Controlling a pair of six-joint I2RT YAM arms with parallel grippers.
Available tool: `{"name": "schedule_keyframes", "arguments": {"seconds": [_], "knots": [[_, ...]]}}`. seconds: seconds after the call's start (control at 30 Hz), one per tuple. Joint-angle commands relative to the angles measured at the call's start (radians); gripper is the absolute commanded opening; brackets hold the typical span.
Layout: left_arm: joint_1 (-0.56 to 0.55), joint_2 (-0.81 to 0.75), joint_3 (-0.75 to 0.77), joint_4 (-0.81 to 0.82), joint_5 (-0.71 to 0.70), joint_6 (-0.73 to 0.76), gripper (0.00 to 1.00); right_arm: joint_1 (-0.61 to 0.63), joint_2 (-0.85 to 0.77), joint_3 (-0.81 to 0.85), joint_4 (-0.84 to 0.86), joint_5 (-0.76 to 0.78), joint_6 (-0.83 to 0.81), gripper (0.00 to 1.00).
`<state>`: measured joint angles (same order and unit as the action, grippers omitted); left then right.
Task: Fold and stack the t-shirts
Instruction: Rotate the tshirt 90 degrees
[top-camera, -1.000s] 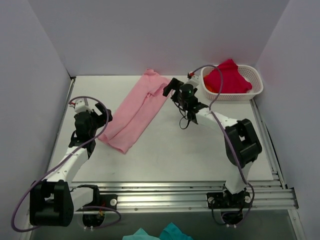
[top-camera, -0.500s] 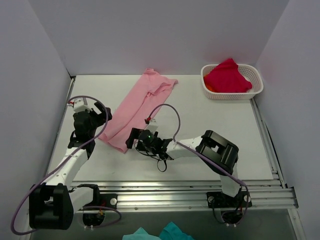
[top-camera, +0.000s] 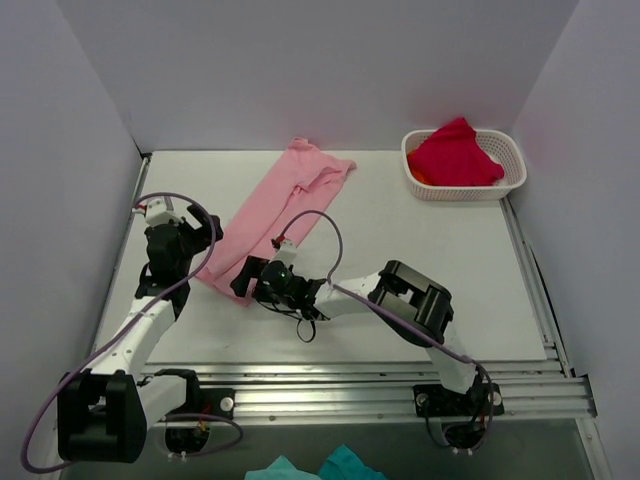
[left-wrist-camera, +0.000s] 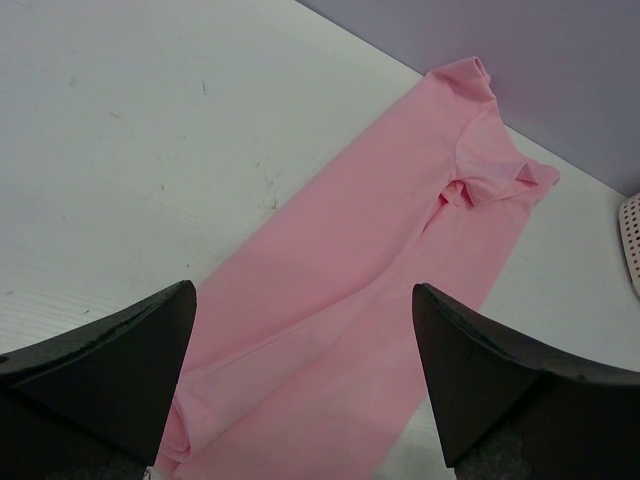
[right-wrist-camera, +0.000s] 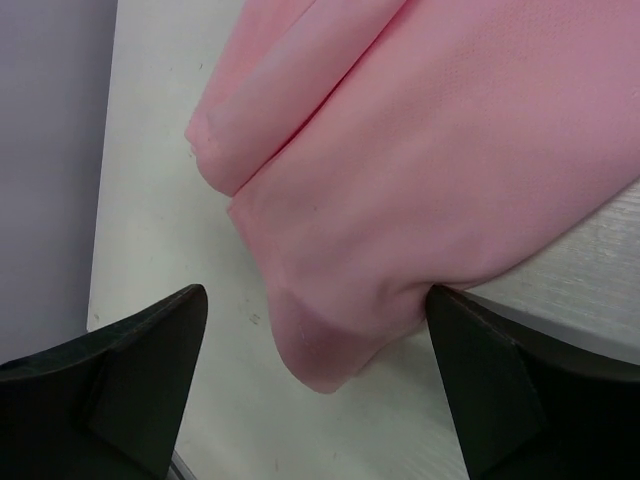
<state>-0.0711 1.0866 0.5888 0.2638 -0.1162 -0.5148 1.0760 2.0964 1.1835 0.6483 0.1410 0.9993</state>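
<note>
Next, I swing the t-shirt's near corner (top-camera: 245, 300) round with my right gripper to straighten the pink t-shirt's strip (top-camera: 270, 205), which lies slanted across the table, before folding it.
A light pink t-shirt (top-camera: 285, 210) lies as a long folded strip, running from the back middle of the table to the front left. My left gripper (top-camera: 200, 232) hovers open at the strip's near left edge, and in the left wrist view the pink t-shirt (left-wrist-camera: 400, 230) stretches away between the open left gripper (left-wrist-camera: 305, 400). My right gripper (top-camera: 243, 280) sits low at the strip's near end. It is open around the near corner of the pink t-shirt (right-wrist-camera: 420, 150); the right gripper (right-wrist-camera: 315, 390) has its right finger touching the cloth. A crimson t-shirt (top-camera: 455, 152) lies bunched in the basket.
The white lattice basket (top-camera: 460, 190) stands at the back right corner, and its edge (left-wrist-camera: 632, 240) shows in the left wrist view. Metal rails (top-camera: 380, 395) run along the near edge. Teal cloth (top-camera: 310, 468) lies below the rails. Grey walls enclose the left, back and right.
My right arm swung from the shirt's far end near the basket down to its near end, and its jaws stayed wide open. The left arm barely moved.
</note>
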Motion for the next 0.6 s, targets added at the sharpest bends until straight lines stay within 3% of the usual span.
{"name": "schedule_keyframes", "arguments": {"seconds": [0.0,0.07,0.1,0.37,0.57], "knots": [[0.001,-0.021,0.011,0.011,-0.014,0.013,0.98,0.009,0.036,-0.007,-0.044,-0.034,0.015,0.80],[0.001,-0.019,0.011,0.009,-0.016,0.015,0.98,0.007,0.028,-0.024,-0.033,-0.032,0.009,0.38],[0.002,-0.019,0.009,0.011,-0.016,0.015,0.98,0.006,0.024,-0.027,-0.053,-0.020,0.010,0.00],[0.007,-0.027,0.002,0.011,-0.013,0.015,0.98,-0.019,-0.009,-0.102,-0.047,-0.001,0.002,0.00],[0.004,-0.027,0.006,-0.023,-0.017,-0.014,0.98,-0.077,-0.249,-0.382,-0.114,0.149,0.004,0.00]]}}
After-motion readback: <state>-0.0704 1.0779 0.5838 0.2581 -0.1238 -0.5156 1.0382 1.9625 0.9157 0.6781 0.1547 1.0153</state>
